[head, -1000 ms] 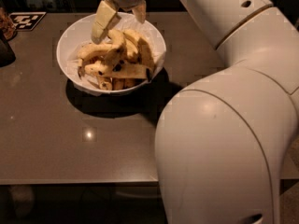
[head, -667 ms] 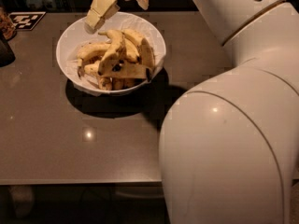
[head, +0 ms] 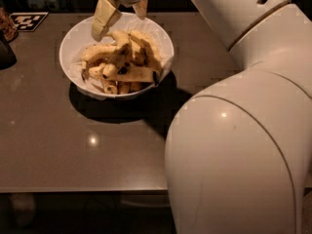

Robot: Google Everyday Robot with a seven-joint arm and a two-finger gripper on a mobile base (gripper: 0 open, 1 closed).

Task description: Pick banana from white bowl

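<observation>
Next, my gripper lowers its open fingers around the middle banana's raised end (head: pixel 122 40) before it closes, because they hang above the back of the pile (head: pixel 114 33), clear of the bananas.
The white bowl (head: pixel 73 43) stands on the dark table, left of centre, and holds a pile of yellow bananas with brown specks. One long banana (head: pixel 131 74) lies across the front of the pile and has a small dark oval mark near its middle. I cannot tell the sticker's colour. My gripper (head: pixel 123 12) hangs over the bowl's far rim, just above the pile. It is open and empty. Its left finger (head: pixel 104 17) points down at the back left of the pile. The other finger (head: pixel 141 6) is above the back right.
My bulky white arm (head: pixel 243 130) fills the right half of the view and hides that part of the table (head: pixel 48 145). A black-and-white marker tag (head: pixel 28 20) lies at the far left, with a dark object (head: pixel 6 52) at the left edge.
The gripper has risen slightly and shifted a little left above the bowl's far side. It has stayed open and empty. The bananas have not moved.
</observation>
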